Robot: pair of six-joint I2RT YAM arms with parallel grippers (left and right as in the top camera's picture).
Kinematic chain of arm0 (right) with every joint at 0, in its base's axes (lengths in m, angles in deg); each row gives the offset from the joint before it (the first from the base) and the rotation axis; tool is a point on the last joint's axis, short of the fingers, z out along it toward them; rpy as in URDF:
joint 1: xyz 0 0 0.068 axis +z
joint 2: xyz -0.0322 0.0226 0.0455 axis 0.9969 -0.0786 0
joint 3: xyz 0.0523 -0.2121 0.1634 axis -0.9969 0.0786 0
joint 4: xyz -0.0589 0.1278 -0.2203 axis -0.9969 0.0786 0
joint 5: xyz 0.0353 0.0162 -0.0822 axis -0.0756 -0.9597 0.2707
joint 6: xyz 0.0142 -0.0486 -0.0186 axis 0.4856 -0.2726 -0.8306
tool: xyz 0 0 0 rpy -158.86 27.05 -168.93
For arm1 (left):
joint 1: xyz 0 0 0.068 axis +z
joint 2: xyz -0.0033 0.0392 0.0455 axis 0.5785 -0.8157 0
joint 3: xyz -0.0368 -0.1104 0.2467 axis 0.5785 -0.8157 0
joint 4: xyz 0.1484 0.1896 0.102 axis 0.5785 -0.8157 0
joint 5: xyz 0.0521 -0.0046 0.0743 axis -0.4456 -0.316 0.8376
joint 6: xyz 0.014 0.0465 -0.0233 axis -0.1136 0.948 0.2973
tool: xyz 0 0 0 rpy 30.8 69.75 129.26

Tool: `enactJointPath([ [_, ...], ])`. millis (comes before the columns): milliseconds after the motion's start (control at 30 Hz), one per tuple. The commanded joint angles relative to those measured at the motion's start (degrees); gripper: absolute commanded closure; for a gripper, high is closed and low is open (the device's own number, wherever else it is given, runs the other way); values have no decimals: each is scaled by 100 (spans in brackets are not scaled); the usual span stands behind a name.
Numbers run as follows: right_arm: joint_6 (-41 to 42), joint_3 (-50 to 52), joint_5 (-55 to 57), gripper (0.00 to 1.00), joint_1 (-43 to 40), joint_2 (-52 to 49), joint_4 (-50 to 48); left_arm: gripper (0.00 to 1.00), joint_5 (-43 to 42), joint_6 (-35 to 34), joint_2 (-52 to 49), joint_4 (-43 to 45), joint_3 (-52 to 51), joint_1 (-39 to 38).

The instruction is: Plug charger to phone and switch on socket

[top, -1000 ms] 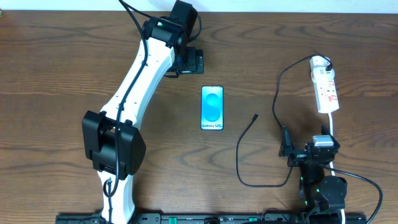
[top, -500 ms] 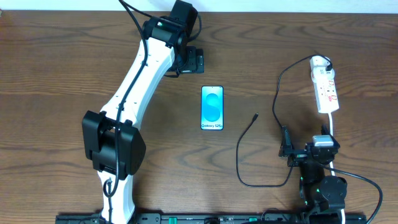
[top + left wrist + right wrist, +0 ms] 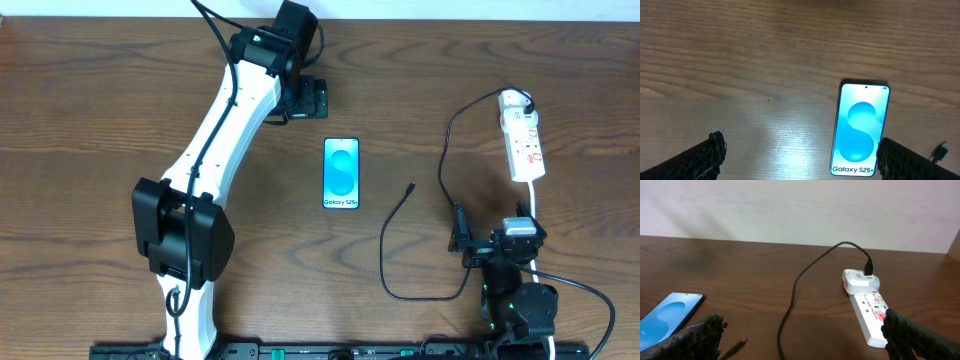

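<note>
The phone (image 3: 341,175) is off-centre, near a finger of my left gripper, so I should move that gripper over until its fingers sit around the phone's far end (image 3: 341,147).
The phone (image 3: 341,173) lies flat at the table's middle, its light-blue screen up. It also shows in the left wrist view (image 3: 860,131) and the right wrist view (image 3: 667,317). The charger's black cable (image 3: 384,262) loops from a white adapter (image 3: 514,99) in the socket (image 3: 526,145), and its connector tip (image 3: 412,187) lies loose right of the phone. My left gripper (image 3: 312,100) is open and empty above the phone's far end, with the phone near its right finger (image 3: 800,160). My right gripper (image 3: 462,236) is open and empty (image 3: 802,345), low at the front right.
The socket's white cord (image 3: 537,215) runs down past my right arm's base. The cable (image 3: 792,292), the tip (image 3: 735,347), the adapter (image 3: 860,280) and the socket (image 3: 871,316) lie ahead of my right gripper. A pale wall stands behind the table.
</note>
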Motion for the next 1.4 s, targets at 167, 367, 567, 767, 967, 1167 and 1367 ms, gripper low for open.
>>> enactJointPath([
  [167, -44, 9, 42, 1, 28, 24, 17, 2, 17, 98, 55, -409, 516, 28],
  [367, -44, 9, 44, 1, 28, 24, 17, 2, 44, 229, 55, -990, 1469, 28],
  [567, -44, 9, 42, 1, 28, 24, 20, 2, 57, 361, 55, -1362, 1891, 28],
  [767, -44, 9, 44, 1, 28, 24, 17, 2, 55, 374, -79, -1408, 1873, 28],
  [967, -44, 9, 42, 1, 28, 24, 17, 2, -98, -20, -146, -1281, 1606, -4],
  [1167, -44, 9, 42, 1, 28, 24, 17, 2, -461, -160, -304, -1285, 1379, -210],
  [1367, -44, 9, 44, 1, 28, 24, 17, 2, -466, -468, -719, -1344, 1091, -466],
])
